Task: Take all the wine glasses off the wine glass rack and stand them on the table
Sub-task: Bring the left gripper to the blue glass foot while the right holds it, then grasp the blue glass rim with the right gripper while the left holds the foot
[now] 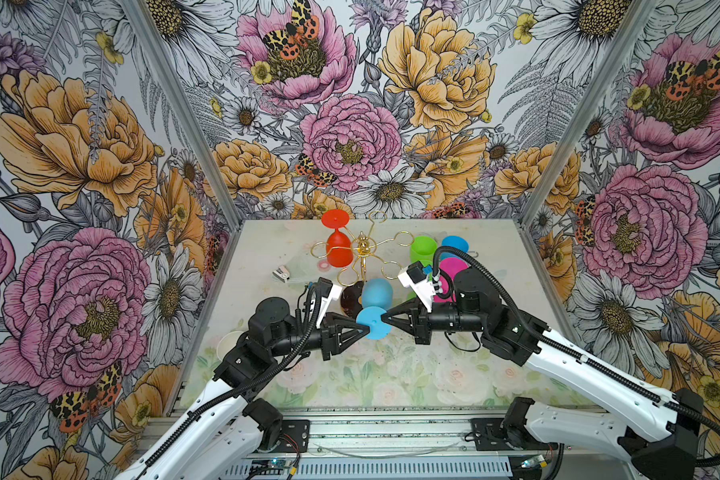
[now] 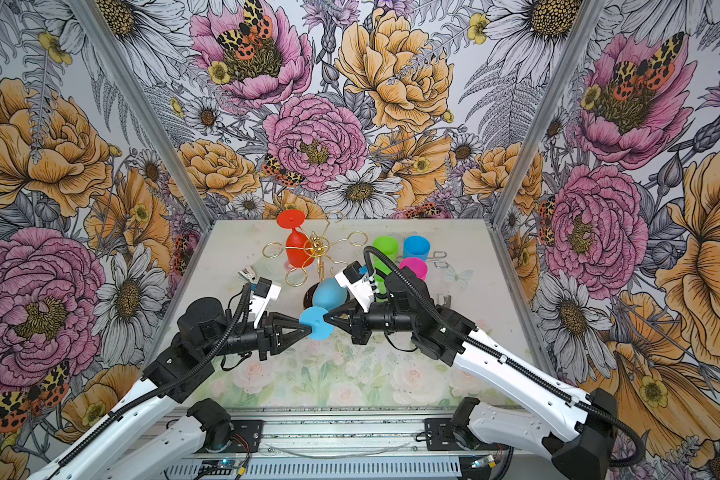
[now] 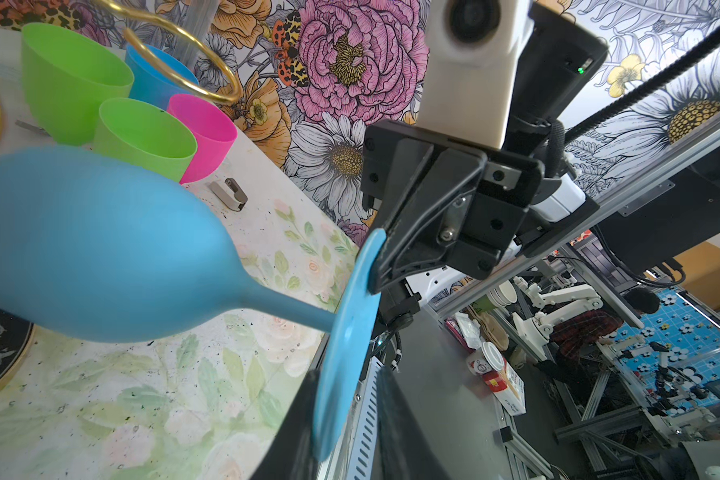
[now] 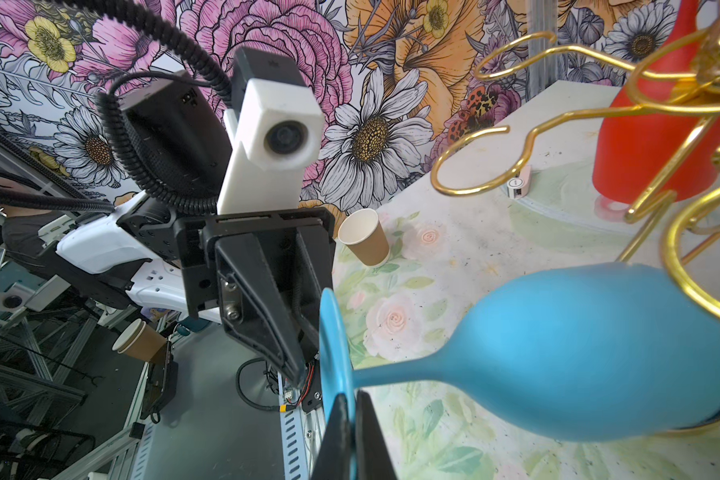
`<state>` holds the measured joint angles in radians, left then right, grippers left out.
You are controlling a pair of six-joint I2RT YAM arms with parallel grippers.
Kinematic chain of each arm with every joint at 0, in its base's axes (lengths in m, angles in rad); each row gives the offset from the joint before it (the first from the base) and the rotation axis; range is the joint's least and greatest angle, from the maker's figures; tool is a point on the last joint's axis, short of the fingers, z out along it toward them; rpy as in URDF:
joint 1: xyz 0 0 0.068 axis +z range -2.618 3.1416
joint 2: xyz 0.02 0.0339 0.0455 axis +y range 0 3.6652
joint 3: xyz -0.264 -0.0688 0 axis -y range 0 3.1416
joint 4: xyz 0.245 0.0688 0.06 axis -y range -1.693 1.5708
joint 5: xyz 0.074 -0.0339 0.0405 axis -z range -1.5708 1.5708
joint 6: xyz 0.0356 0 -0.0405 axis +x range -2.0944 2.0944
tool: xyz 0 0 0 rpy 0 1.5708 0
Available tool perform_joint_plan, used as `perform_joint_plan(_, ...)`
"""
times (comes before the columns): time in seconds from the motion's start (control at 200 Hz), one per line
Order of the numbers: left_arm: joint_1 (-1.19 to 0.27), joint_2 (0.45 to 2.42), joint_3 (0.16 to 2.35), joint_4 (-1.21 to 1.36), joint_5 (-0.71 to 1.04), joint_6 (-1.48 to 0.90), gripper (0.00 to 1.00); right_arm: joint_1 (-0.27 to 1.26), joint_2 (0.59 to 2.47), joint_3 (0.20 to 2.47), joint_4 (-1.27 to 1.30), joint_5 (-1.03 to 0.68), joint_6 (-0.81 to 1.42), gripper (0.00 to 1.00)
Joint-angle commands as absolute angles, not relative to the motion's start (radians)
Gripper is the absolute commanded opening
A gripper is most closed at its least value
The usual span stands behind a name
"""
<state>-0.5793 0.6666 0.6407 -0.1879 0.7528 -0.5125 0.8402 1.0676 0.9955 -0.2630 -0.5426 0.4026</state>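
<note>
Both grippers meet at the foot of the tipped blue wine (image 1: 373,323) glass, so next my left gripper turns it upright and my right gripper takes the bowl's rim.
A blue wine glass (image 1: 376,294) hangs sideways in the air, with its round foot (image 1: 373,328) toward the table's front and its bowl over the wine glass rack's black base (image 1: 350,297). My right gripper (image 1: 384,319) is shut on the foot's rim (image 4: 329,332). My left gripper (image 1: 366,329) comes from the opposite side. Its jaws straddle the foot (image 3: 346,353) narrowly: one finger is against it, the other stands a little off. The gold wire wine glass rack (image 1: 362,249) stands behind, and a red wine glass (image 1: 338,249) hangs upside down in one of its loops. A gold loop (image 4: 682,270) crosses the blue bowl.
Green (image 1: 422,247), blue (image 1: 454,244) and pink (image 1: 449,270) cups stand bunched to the right of the rack, behind my right wrist. A paper cup (image 1: 227,345) stands upright by the left edge under my left arm. A small white device (image 1: 281,274) sits left of the rack.
</note>
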Motion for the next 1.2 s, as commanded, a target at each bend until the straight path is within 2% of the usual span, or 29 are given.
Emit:
perform_joint_plan(0.0,-0.566,0.650,0.627,-0.153,0.784,-0.522,0.18,0.846,1.072,0.986,-0.227,-0.514,0.407,0.00)
perform_joint_plan(0.145,-0.557,0.655,0.623,-0.142,0.790,-0.534,0.08,0.846,1.068,0.986,-0.227,-0.522,0.411,0.00)
perform_joint_plan(0.345,-0.554,0.664,0.623,-0.130,0.797,-0.539,0.01,0.846,1.055,0.979,-0.227,-0.528,0.411,0.00)
perform_joint_plan(0.43,-0.554,0.667,0.624,-0.129,0.801,-0.541,0.00,0.845,1.042,0.973,-0.227,-0.516,0.408,0.03)
perform_joint_plan(0.555,-0.553,0.676,0.626,-0.142,0.807,-0.541,0.00,0.839,1.008,0.967,-0.230,-0.505,0.402,0.18)
perform_joint_plan(0.666,-0.554,0.683,0.643,-0.214,0.777,-0.502,0.00,0.824,0.967,0.947,-0.229,-0.472,0.398,0.24)
perform_joint_plan(0.811,-0.554,0.674,0.663,-0.268,0.755,-0.452,0.00,0.798,0.927,0.919,-0.229,-0.443,0.428,0.39)
perform_joint_plan(0.896,-0.562,0.669,0.668,-0.277,0.733,-0.445,0.00,0.744,0.905,0.901,-0.229,-0.436,0.457,0.45)
perform_joint_plan(1.016,-0.641,0.661,0.681,-0.332,0.622,-0.371,0.00,0.693,0.886,0.861,-0.233,-0.449,0.506,0.50)
perform_joint_plan(1.196,-0.874,0.664,0.708,-0.395,0.435,-0.191,0.00,0.627,0.866,0.813,-0.266,-0.472,0.571,0.54)
